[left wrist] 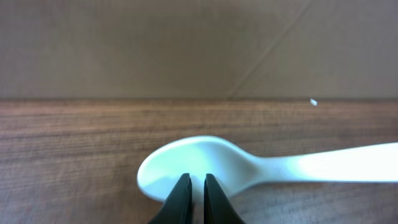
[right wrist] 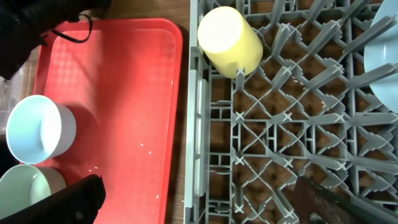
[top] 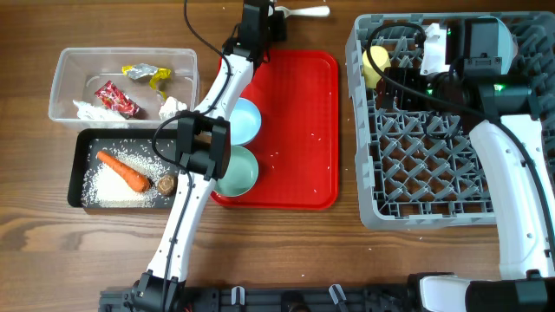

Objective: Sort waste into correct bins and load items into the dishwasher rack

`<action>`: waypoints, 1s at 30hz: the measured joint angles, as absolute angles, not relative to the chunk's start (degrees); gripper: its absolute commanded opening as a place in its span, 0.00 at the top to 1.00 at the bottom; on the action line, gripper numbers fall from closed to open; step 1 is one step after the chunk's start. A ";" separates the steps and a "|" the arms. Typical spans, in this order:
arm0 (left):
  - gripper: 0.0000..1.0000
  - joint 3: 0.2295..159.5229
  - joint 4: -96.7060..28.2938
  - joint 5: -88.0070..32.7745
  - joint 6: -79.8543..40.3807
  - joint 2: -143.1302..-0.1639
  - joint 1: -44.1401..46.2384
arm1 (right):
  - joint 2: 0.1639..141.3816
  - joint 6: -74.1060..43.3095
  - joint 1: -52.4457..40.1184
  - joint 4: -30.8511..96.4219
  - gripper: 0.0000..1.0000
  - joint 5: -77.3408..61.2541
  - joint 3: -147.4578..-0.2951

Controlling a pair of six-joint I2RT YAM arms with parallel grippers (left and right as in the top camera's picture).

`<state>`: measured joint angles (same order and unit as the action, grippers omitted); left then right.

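Note:
My right gripper should take the handle (top: 313, 12), because my left gripper's closed fingers only touch the rim of the spoon's bowl (left wrist: 168, 191) and the spoon's handle points toward the rack.
The white plastic spoon (top: 305, 11) lies on the wood beyond the red tray; my left gripper (top: 277, 17) is closed on nothing at its bowl (left wrist: 199, 165), jaws (left wrist: 193, 186) almost touching. My right gripper (top: 434, 54) hangs open and empty over the left part of the grey dishwasher rack (top: 416, 182), as the right wrist view shows (right wrist: 199, 199). A yellow cup (top: 375, 65) (right wrist: 229, 34) lies in the rack's far left corner. A light blue plate (right wrist: 382, 59) stands further right. The light blue bowl (top: 245, 120) and mint bowl (top: 238, 171) sit on the red tray. The pink cup is out of view.
The clear tub (top: 62, 69) holds a red wrapper (top: 115, 98), a silver-yellow wrapper (top: 147, 75) and white tissue (top: 173, 108). The black tray (top: 76, 165) holds the carrot (top: 123, 171), rice (top: 108, 186) and a brown lump (top: 165, 184). The red tray (top: 299, 130) has stray rice grains.

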<state>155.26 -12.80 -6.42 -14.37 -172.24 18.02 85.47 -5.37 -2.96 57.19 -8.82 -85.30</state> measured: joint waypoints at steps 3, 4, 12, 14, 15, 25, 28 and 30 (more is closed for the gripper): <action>0.94 155.22 -20.56 -6.85 -14.22 -170.10 17.98 | 85.47 -5.37 -2.96 57.19 0.00 -8.80 -85.30; 0.94 155.20 -23.83 -6.96 -14.22 -168.97 17.98 | 85.47 -5.37 -2.96 57.21 0.00 -8.80 -85.30; 0.94 154.98 -31.53 -7.03 -13.93 -156.27 19.11 | 85.47 -5.37 -2.96 57.14 0.00 -8.80 -85.30; 0.94 155.02 -28.18 -7.11 -13.80 -155.61 19.79 | 85.47 -5.37 -2.96 57.19 0.00 -8.82 -85.30; 0.93 155.04 -24.62 -7.22 -13.74 -155.61 20.84 | 85.47 -5.37 -2.96 57.17 0.00 -8.82 -85.30; 0.93 154.95 -8.21 -7.29 -14.31 -168.00 25.47 | 85.47 -5.37 -2.96 57.17 0.00 -8.82 -85.30; 0.92 154.85 -1.69 -5.23 -16.01 -169.99 25.47 | 85.47 -5.37 -2.96 57.17 0.00 -8.80 -85.30; 0.92 154.85 -0.14 -4.56 -16.53 -170.17 25.45 | 85.47 -5.37 -2.96 57.17 0.00 -8.82 -85.30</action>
<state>154.85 -0.14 -4.56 -16.53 -170.17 25.45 85.47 -5.37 -2.96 57.17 -8.82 -85.30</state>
